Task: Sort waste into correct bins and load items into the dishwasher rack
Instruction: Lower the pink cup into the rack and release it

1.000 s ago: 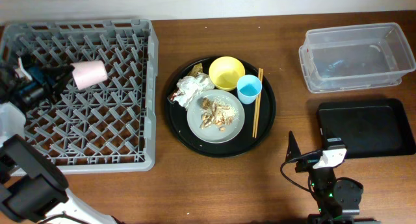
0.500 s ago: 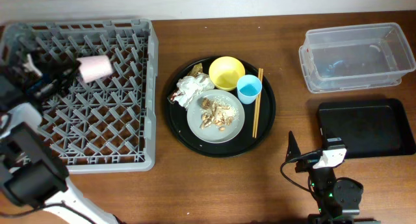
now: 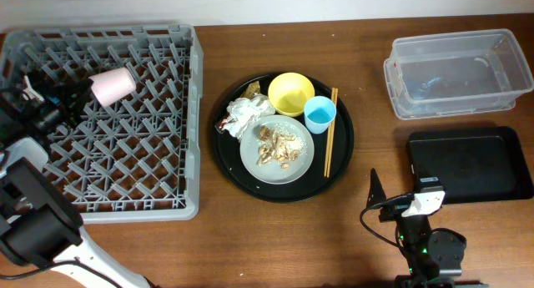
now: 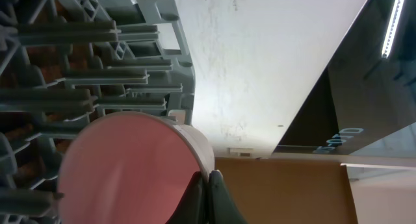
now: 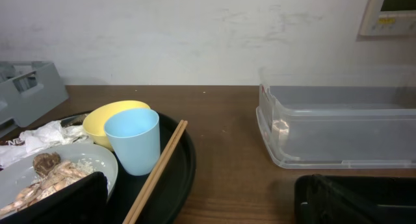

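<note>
The pink cup is tipped on its side over the rack, held by its rim in my left gripper. My left gripper should next lower the cup and set it down among the wires.
Over the far left part of the grey dishwasher rack, my left gripper is shut on the rim of the pink cup. In the left wrist view its fingertips pinch the wall of the pink cup. The yellow bowl, blue cup, plate with food scraps, napkins, wrapper and chopsticks lie on the round black tray. My right gripper stands open near the front edge, holding nothing. It faces the blue cup and chopsticks.
A clear tub stands at the back right, with a flat black tray in front of it. Bare brown table lies between the round tray and these bins. A white wall runs along the table's far edge.
The left gripper has carried the pink cup a little toward the rack's far edge and turned it. The right arm has not moved.
</note>
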Action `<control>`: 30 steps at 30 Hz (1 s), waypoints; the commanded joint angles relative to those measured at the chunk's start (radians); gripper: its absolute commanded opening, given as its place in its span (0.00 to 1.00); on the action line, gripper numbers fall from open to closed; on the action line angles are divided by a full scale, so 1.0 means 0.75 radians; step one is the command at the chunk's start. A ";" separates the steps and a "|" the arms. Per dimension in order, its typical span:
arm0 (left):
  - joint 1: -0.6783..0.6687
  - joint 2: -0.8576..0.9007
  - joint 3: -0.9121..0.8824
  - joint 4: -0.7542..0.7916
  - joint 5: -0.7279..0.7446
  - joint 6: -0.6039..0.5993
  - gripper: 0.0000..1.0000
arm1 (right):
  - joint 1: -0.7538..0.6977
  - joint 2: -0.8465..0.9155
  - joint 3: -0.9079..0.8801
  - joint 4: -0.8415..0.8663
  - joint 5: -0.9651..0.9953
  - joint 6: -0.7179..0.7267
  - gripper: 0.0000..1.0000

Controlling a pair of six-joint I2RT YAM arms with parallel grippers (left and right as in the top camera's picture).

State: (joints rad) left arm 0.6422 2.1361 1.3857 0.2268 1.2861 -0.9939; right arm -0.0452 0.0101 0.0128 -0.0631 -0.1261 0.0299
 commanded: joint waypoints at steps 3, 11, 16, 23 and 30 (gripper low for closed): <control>-0.001 0.027 0.006 -0.136 -0.051 0.046 0.01 | -0.009 -0.009 -0.010 -0.003 -0.012 0.010 0.98; 0.040 -0.043 0.006 -0.281 -0.086 0.142 0.01 | -0.009 -0.009 -0.010 -0.003 -0.012 0.010 0.98; 0.040 -0.197 0.006 -0.780 -0.528 0.502 0.01 | -0.009 -0.009 -0.010 -0.003 -0.012 0.010 0.98; 0.040 -0.323 0.006 -1.064 -1.033 0.705 0.01 | -0.009 -0.009 -0.010 -0.003 -0.012 0.010 0.98; -0.153 -0.632 0.010 -0.895 -1.008 0.971 0.01 | -0.009 -0.009 -0.010 -0.003 -0.012 0.010 0.98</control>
State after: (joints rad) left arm 0.6388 1.7721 1.3857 -0.5030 0.5228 -0.4206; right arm -0.0452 0.0101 0.0128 -0.0631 -0.1257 0.0296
